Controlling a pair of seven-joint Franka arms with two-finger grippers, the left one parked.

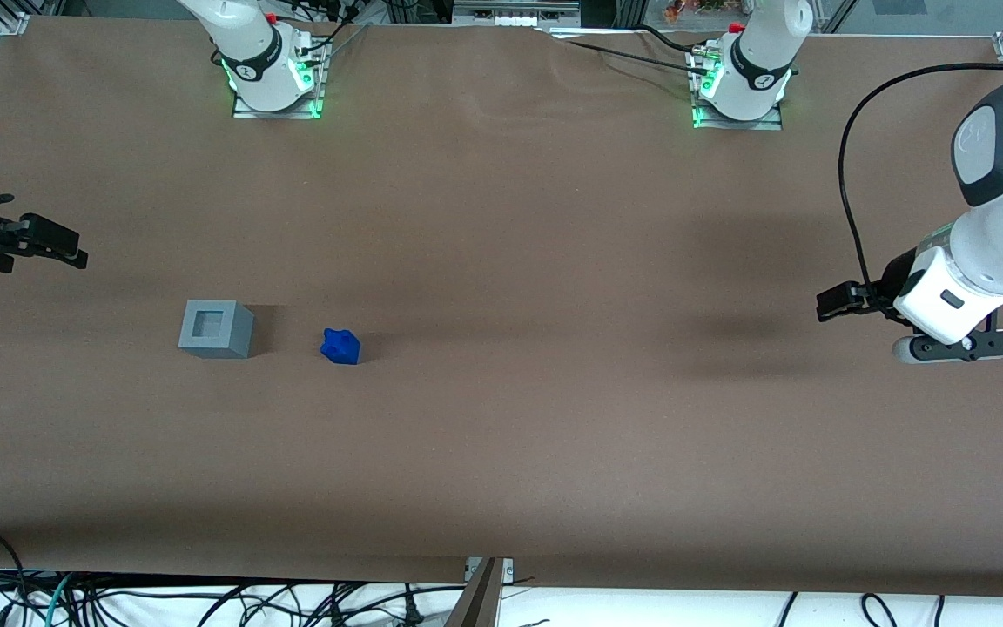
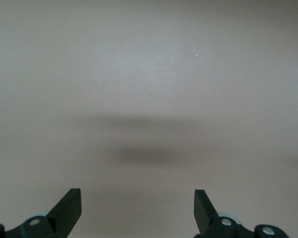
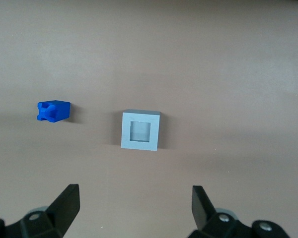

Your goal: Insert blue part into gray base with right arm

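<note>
The blue part [image 1: 341, 347] is bigger than the gray base's square hollow [image 1: 207, 324], so most of it should stay above the gray base when the robot's gripper lowers it in.
The gray base [image 1: 216, 328] stands on the brown table with its square recess facing up and empty; it also shows in the right wrist view [image 3: 140, 130]. The blue part [image 1: 341, 346] lies on the table beside the base, apart from it, on the side toward the parked arm's end; it also shows in the right wrist view [image 3: 53, 111]. My right gripper [image 1: 66, 246] hangs above the table at the working arm's end, apart from both things. In the right wrist view the gripper [image 3: 134, 191] is open wide and empty.
The two arm bases [image 1: 271, 78] [image 1: 737, 83] are bolted down at the table edge farthest from the front camera. Loose cables [image 1: 205, 601] hang below the table's near edge. The brown table cover [image 1: 554, 392] is flat, with slight wrinkles near the arm bases.
</note>
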